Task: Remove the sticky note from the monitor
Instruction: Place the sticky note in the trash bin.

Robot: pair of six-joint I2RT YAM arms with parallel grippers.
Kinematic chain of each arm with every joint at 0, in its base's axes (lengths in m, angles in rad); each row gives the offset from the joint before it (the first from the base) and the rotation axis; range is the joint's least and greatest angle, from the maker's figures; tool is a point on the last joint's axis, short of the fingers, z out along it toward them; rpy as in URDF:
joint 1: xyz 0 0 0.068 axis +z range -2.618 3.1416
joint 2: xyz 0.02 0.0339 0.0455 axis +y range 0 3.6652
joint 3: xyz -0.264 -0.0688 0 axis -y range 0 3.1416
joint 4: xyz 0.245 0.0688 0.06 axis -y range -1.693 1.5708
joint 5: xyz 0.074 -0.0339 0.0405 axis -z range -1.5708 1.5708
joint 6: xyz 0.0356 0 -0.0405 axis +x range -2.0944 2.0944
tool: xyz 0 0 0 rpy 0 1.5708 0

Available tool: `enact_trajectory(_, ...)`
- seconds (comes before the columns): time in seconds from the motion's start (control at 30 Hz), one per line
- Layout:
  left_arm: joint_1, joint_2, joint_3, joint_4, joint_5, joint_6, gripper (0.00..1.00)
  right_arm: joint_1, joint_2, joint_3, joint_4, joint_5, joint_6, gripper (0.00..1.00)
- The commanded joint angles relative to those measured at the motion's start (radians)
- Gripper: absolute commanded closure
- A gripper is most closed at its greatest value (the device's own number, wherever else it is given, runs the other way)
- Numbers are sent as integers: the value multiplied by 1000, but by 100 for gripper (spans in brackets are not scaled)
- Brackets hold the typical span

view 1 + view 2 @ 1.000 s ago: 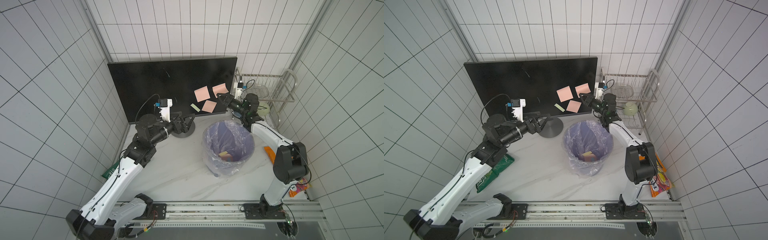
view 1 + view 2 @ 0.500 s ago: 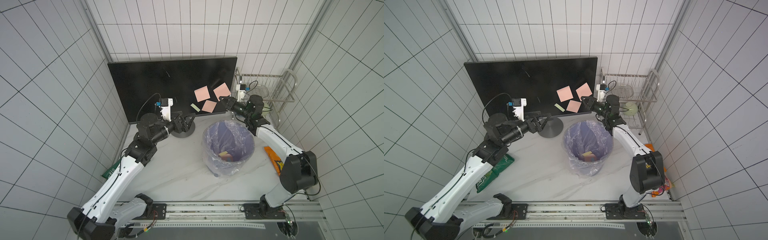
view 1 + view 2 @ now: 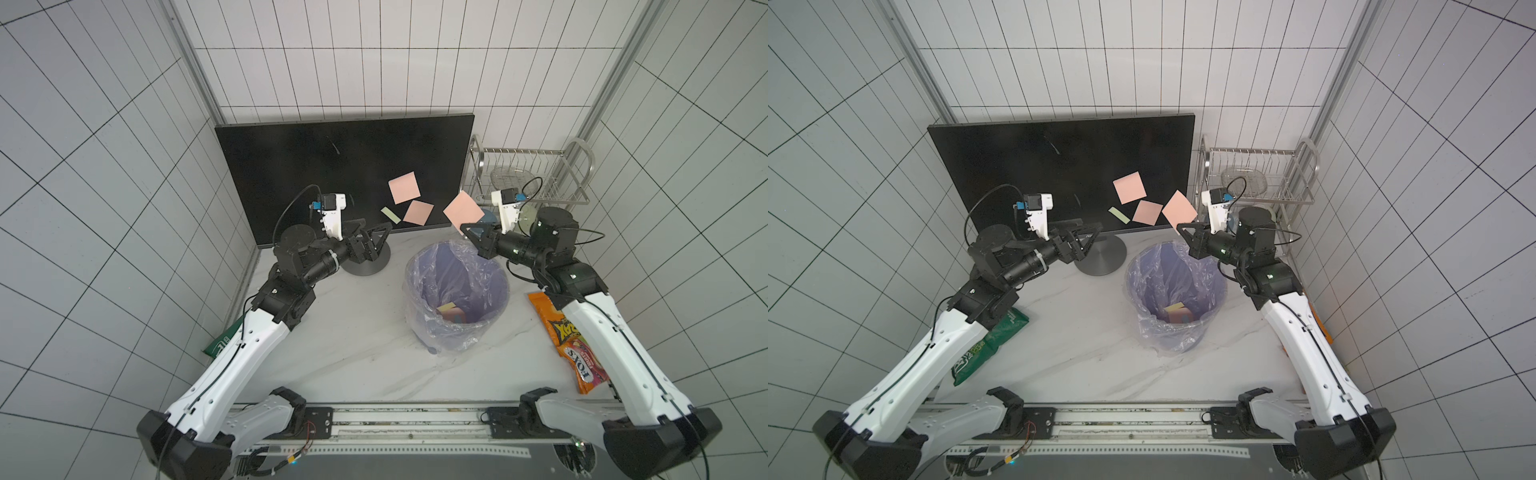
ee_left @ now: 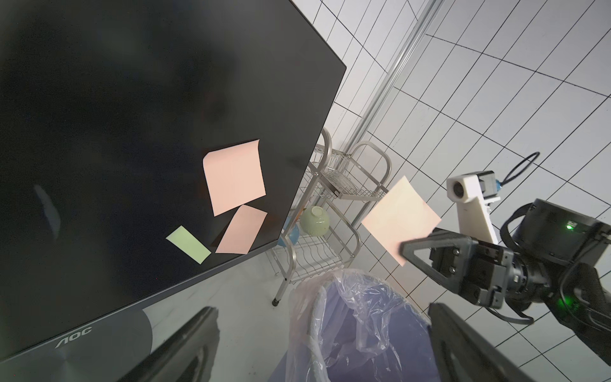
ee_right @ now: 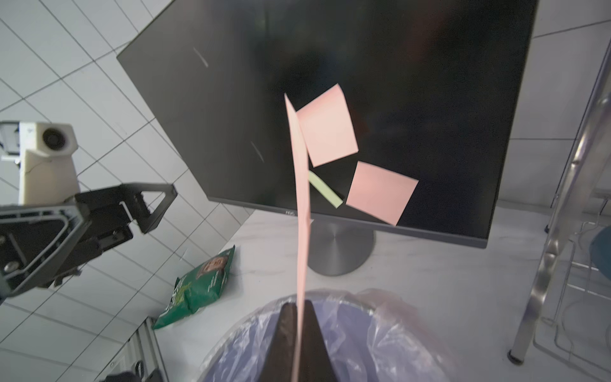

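The held pink sticky note (image 3: 462, 208) is clear of the monitor, so the robot's right gripper keeps going down into the bin's opening (image 3: 454, 280) and lets go of the sticky note inside.
The black monitor (image 3: 332, 174) stands at the back of the table. Two pink sticky notes (image 3: 403, 187) (image 3: 418, 212) and a slim green one (image 3: 390, 215) are stuck low on the right of its screen. My right gripper (image 3: 465, 227) is shut on the corner of a third pink sticky note (image 3: 463, 211), which hangs free of the screen over the far rim of the bin. In the right wrist view this note (image 5: 301, 198) runs edge-on out of the shut fingertips (image 5: 287, 317). My left gripper (image 3: 384, 232) is open and empty above the monitor's round base (image 3: 365, 262).
A purple bin (image 3: 490, 316) with a plastic liner sits in front of the monitor, with notes at its bottom. A wire rack (image 3: 532, 174) stands right of the monitor. Snack bags (image 3: 569, 340) lie at the right edge, and a green bag (image 3: 988, 345) lies on the left.
My right gripper has peeled the pink note off the screen and drawn back from the monitor to the bin's rim. The left arm has barely moved.
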Motion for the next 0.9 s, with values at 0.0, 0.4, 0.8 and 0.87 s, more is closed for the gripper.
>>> enact_trajectory(0.0, 4, 9, 27, 42, 23, -18, 1, 63, -16, 4, -301, 58, -124, 100)
enact_trajectory(0.4, 4, 12, 24, 45, 20, -18, 1, 253, -104, -30, -630, 440, -212, 92)
enact_trajectory(0.8, 4, -16, 26, 12, 10, -5, 1, 252, -85, 76, -551, 603, -257, 36)
enact_trajectory(0.87, 5, -16, 28, 13, 15, -8, 1, 244, -78, 90, -500, 610, -256, 32)
